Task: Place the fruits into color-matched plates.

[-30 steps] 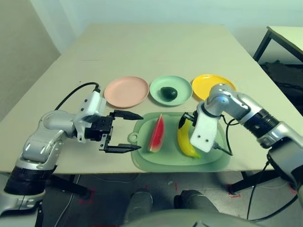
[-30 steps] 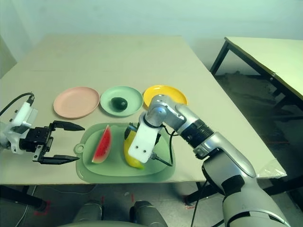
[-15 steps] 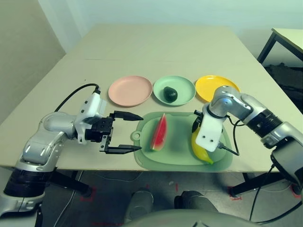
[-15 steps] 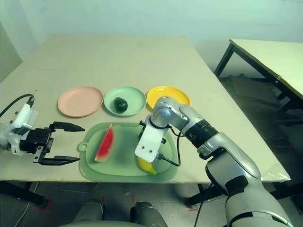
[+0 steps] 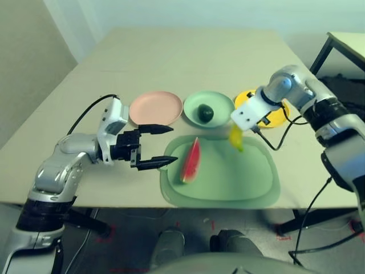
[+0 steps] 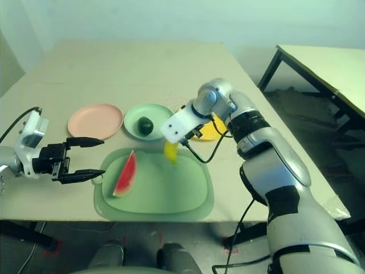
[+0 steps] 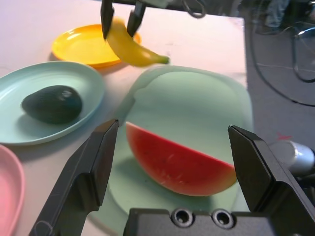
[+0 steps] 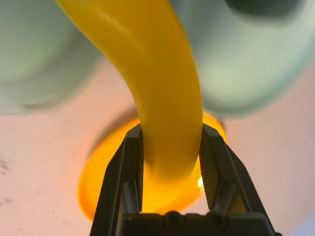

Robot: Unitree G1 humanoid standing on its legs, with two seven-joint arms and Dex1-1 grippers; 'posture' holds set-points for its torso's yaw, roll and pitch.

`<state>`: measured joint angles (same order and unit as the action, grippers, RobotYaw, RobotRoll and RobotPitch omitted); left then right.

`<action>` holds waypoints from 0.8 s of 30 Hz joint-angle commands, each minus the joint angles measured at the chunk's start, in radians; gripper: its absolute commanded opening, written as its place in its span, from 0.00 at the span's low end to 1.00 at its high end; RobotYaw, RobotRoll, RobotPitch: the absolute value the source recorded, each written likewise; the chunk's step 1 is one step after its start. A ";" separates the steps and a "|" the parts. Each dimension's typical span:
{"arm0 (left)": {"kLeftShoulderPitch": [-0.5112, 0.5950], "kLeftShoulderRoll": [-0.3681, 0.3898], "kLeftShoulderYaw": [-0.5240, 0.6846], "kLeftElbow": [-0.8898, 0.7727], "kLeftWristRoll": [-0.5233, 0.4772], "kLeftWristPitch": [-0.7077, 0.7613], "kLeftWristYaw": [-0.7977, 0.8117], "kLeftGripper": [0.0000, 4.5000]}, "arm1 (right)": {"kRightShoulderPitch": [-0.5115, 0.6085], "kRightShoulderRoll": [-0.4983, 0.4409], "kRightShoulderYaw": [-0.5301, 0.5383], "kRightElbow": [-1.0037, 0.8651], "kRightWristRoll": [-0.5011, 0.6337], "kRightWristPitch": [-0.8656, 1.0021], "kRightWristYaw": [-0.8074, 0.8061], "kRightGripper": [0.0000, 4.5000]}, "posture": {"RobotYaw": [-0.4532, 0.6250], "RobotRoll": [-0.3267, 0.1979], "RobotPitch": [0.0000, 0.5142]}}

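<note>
My right gripper has the yellow banana (image 5: 235,138) clear above the green mat and the yellow plate (image 5: 277,118) is empty, so I should keep heading there and let the banana go.
My right gripper (image 8: 171,137) is shut on the curved yellow banana (image 8: 157,73). It holds the banana (image 5: 235,137) in the air over the far edge of the green mat (image 5: 239,177), just in front of the yellow plate (image 5: 277,119). The red watermelon wedge (image 5: 191,161) lies on the mat's left part. The dark green avocado (image 5: 203,112) rests in the mint green plate (image 5: 221,103). The pink plate (image 5: 155,107) holds nothing. My left gripper (image 5: 161,146) stands open just left of the watermelon (image 7: 179,167), with nothing between its fingers.
The three plates stand in a row behind the mat. A black cable hangs from my right wrist over the mat's far right corner. A second table (image 5: 345,44) stands to the right. The table's front edge runs just below the mat.
My right gripper shut on the banana, lifted it off the mat and carried it back toward the yellow plate. The left gripper edged slightly toward the watermelon, still open.
</note>
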<state>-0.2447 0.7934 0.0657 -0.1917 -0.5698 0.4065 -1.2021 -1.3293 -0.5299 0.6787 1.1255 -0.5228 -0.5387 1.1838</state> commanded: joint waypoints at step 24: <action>0.027 0.020 -0.032 -0.041 0.039 0.057 0.049 1.00 | 0.047 0.032 0.040 0.255 -0.287 0.323 -0.449 0.35 | 0.53 0.62 0.11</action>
<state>-0.2269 0.8066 0.0495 -0.2100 -0.5404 0.4573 -1.1542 -1.2959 -0.5064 0.7148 1.3706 -0.7974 -0.2301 0.7538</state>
